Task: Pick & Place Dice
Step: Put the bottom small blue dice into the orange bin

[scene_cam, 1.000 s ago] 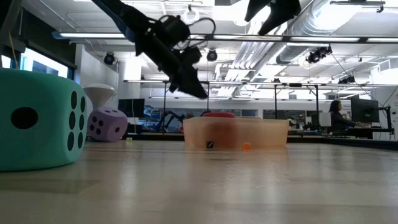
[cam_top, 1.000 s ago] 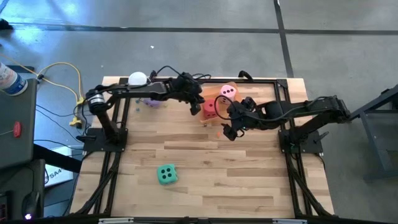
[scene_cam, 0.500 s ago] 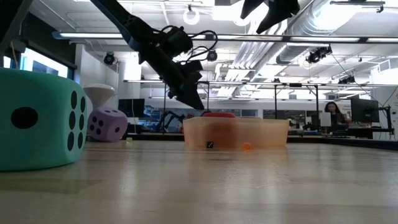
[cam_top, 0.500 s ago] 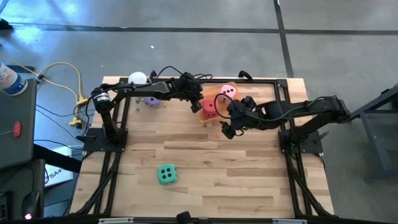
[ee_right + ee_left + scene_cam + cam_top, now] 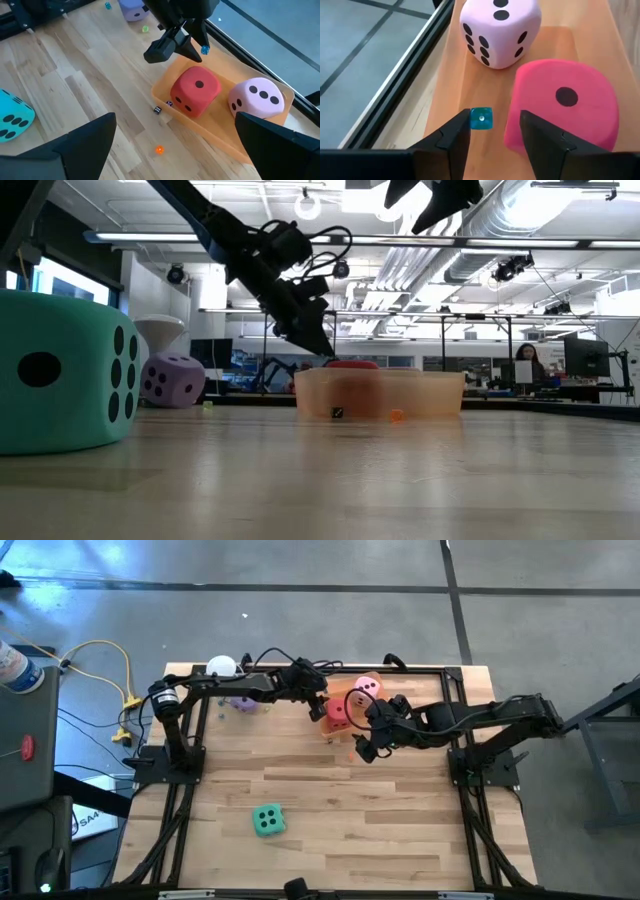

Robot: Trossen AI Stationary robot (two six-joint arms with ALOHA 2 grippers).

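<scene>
The tiny blue-teal die (image 5: 481, 118) is sticking to a finger of my open left gripper, so my right gripper should move over and knock it off into the orange tray (image 5: 223, 116).
The red die (image 5: 339, 712) (image 5: 565, 105) and the pink die (image 5: 367, 687) (image 5: 500, 30) sit in the orange tray (image 5: 165, 105). My left gripper (image 5: 322, 703) (image 5: 495, 120) hovers open over the tray beside the red die. A tiny blue-teal die (image 5: 481, 119) (image 5: 204, 50) shows between its fingers. The purple die (image 5: 243, 703) (image 5: 172, 380) rests on the table's far left, and the green-teal die (image 5: 267, 821) (image 5: 60, 370) near the front edge. My right gripper (image 5: 365, 748) (image 5: 175, 117) waits open, raised just in front of the tray. My left gripper has the tiny blue-teal die (image 5: 481, 119) close against the inner side of one finger (image 5: 457, 132), above the tray floor. The other finger stands well apart from it. I cannot tell whether the die touches the near finger.
A white round-topped cup (image 5: 221, 668) stands at the far left corner, behind the purple die. Tiny dice lie on the wood by the tray: one black (image 5: 157, 110), one orange (image 5: 159, 149), one green (image 5: 145, 29). The middle and front of the table are bare wood except for the large green-teal die.
My left gripper has come down toward the tray, its fingertips dropping close to the tray's rim near the red die. The dice on the table and in the tray have stayed where they were.
</scene>
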